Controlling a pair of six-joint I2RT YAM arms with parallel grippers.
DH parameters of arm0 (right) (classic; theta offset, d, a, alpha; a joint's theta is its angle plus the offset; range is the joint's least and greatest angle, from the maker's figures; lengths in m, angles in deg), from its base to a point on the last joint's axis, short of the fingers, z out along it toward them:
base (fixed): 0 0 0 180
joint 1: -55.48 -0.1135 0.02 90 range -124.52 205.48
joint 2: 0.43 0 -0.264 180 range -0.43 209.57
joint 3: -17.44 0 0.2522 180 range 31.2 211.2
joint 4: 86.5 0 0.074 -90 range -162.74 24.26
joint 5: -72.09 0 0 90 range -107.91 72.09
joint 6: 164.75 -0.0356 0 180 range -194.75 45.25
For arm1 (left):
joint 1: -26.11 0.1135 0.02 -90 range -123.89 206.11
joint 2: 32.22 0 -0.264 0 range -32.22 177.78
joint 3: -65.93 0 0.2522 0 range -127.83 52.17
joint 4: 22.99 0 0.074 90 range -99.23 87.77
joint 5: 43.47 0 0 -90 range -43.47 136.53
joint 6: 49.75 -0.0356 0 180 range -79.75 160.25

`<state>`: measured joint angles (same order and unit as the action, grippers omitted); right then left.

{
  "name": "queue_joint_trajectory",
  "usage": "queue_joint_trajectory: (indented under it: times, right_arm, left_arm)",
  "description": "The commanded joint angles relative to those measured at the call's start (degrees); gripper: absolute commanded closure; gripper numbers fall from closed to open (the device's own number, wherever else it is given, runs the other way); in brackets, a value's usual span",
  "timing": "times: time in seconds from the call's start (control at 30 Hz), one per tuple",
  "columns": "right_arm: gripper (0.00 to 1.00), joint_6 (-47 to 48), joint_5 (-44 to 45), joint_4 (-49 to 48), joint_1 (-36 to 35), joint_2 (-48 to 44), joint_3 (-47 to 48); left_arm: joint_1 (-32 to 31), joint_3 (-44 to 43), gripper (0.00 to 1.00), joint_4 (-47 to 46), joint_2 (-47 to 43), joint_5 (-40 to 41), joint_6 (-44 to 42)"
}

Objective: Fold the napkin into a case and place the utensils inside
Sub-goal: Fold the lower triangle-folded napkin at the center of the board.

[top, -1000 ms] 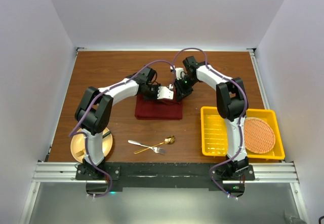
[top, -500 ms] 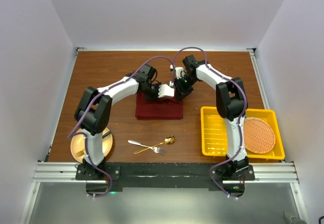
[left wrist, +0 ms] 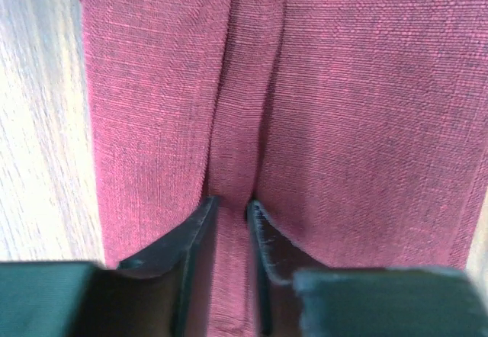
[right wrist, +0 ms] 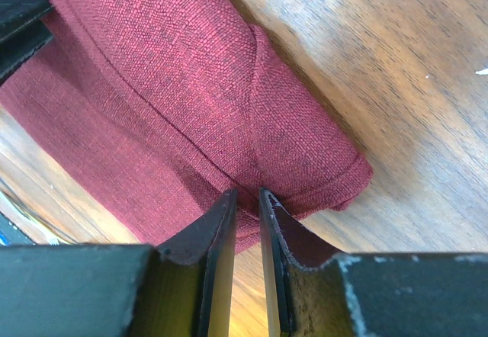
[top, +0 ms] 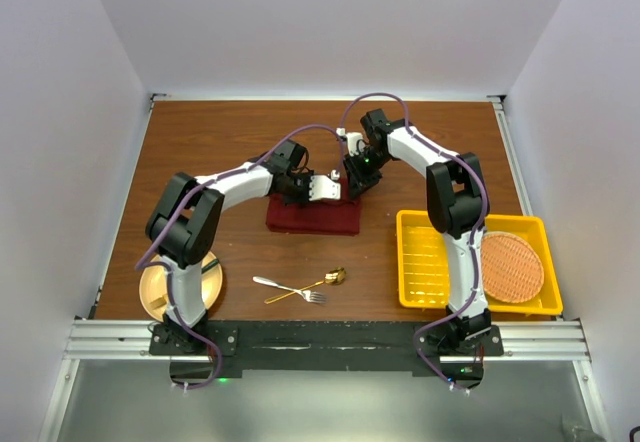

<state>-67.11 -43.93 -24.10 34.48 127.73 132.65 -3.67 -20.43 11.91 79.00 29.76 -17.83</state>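
Next, I lift my left gripper clear and move it to the napkin's end (top: 272, 208) opposite my right gripper, because that end is free and my left gripper is only partway along the napkin's fold (left wrist: 238, 158).
The maroon napkin (top: 312, 217) lies folded as a thick rectangle at the table's middle. My left gripper (top: 336, 189) is over its left part, tips down on the cloth. In the left wrist view the jaws (left wrist: 232, 203) stand narrowly apart with a raised ridge of napkin (left wrist: 343, 108) between them. My right gripper (top: 351, 188) is close beside it. In the right wrist view it (right wrist: 248, 196) is shut on the folded corner of the napkin (right wrist: 175, 62). The silver fork (top: 268, 283) and gold spoon (top: 336, 276) lie crossed on the wood nearer the front.
A yellow basket (top: 430, 262) stands at the front right with a round orange woven mat (top: 513, 265) in it. A tan plate (top: 152, 292) sits at the front left, under the left arm's base.
My left jaws have parted slightly after being shut on the cloth. The left gripper sank a little towards the front, and the napkin's far edge dropped flatter. The right gripper kept its place.
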Motion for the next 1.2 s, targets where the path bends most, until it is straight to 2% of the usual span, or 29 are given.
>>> queue_joint_trajectory:
  times: [0.0,0.23,0.43,0.8,1.17]
  right_arm:
    - [0.77,1.2,2.6,0.1,0.3,1.4,1.2]
    - [0.77,1.3,2.5,0.0,0.3,1.7,1.3]
    - [0.77,1.2,2.5,-0.1,0.3,1.8,1.6]
    - [0.77,0.4,1.5,1.3,0.3,1.7,4.5]
    - [0.77,0.4,1.5,1.9,0.3,1.4,4.5]
  left_arm:
    - [-0.3,0.4,0.84,-1.3,0.1,0.7,-1.9]
    - [-0.1,-1.2,1.0,-1.0,0.4,0.8,-3.2]
    - [0.0,-3.0,1.0,-0.7,0.2,0.3,-3.9]
    - [0.2,-7.5,1.0,4.5,-2.2,-6.5,-1.5]
    - [0.2,-4.4,1.0,7.4,-0.7,-8.5,-0.9]
